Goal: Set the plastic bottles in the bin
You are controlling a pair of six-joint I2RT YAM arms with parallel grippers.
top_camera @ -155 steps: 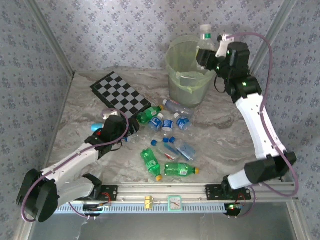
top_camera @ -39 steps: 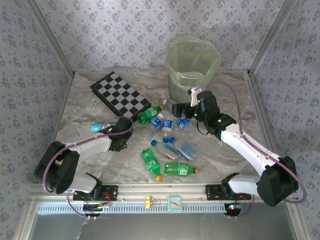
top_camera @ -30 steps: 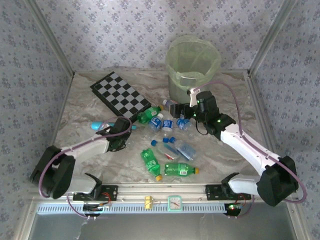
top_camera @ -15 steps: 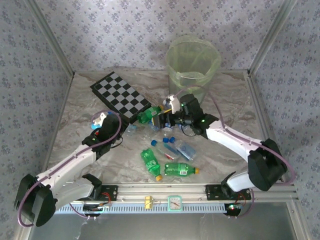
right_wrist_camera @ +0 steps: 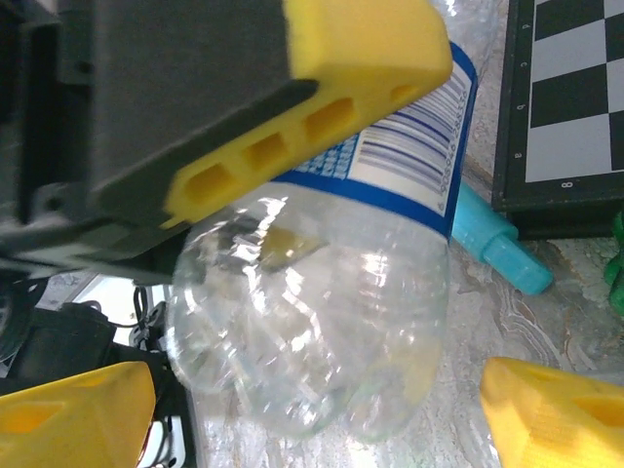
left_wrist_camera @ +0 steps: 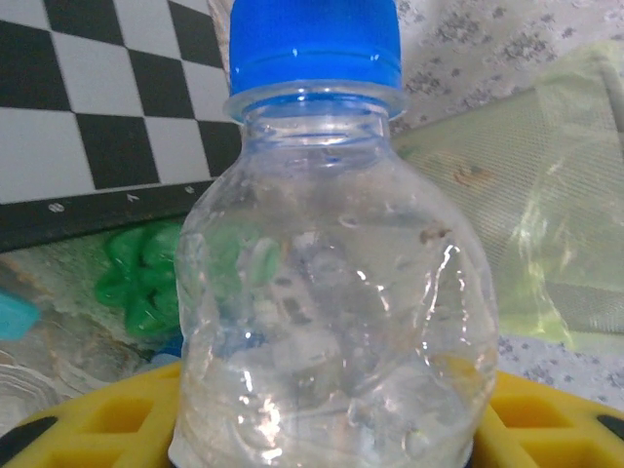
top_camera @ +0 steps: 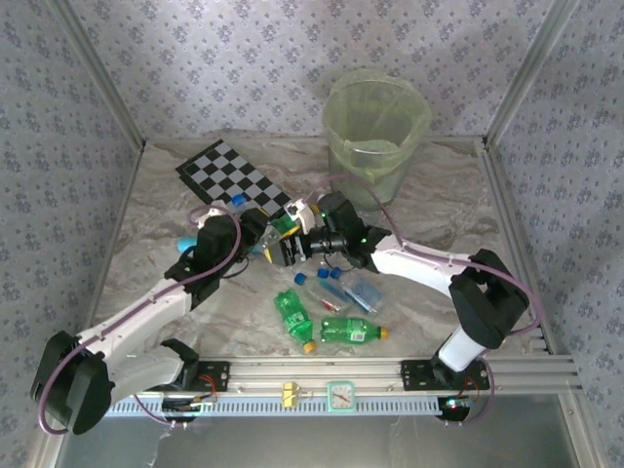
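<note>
Next, my right gripper grabs the bottle's base (right_wrist_camera: 310, 336) and takes the bottle to the bin, because my left gripper is holding the clear bottle (top_camera: 245, 206) far from it.
My left gripper (top_camera: 255, 232) (left_wrist_camera: 327, 429) is shut on a clear bottle (top_camera: 250, 216) (left_wrist_camera: 331, 292) with a blue cap and holds it above the table, left of centre. My right gripper (top_camera: 285, 244) (right_wrist_camera: 312, 414) faces it, open, with a yellow fingertip on each side of the base of that bottle (right_wrist_camera: 312, 312). Several more bottles lie on the table: two green ones (top_camera: 291, 310) (top_camera: 351, 331) near the front and clear ones (top_camera: 361, 291) in the middle. The pale green bin (top_camera: 375, 136) (left_wrist_camera: 546, 195) stands at the back.
A black-and-white checkered board (top_camera: 234, 175) (right_wrist_camera: 575, 88) lies at the back left. A teal stick (top_camera: 185, 244) (right_wrist_camera: 497, 244) rests on the table beneath the left arm. Another green bottle (left_wrist_camera: 146, 283) lies beside the board's near edge. Patterned walls close in the table.
The left gripper has risen and moved right with the clear bottle. The right arm has swung left from the bottle pile, and its open jaws now stand around the bottle's base.
</note>
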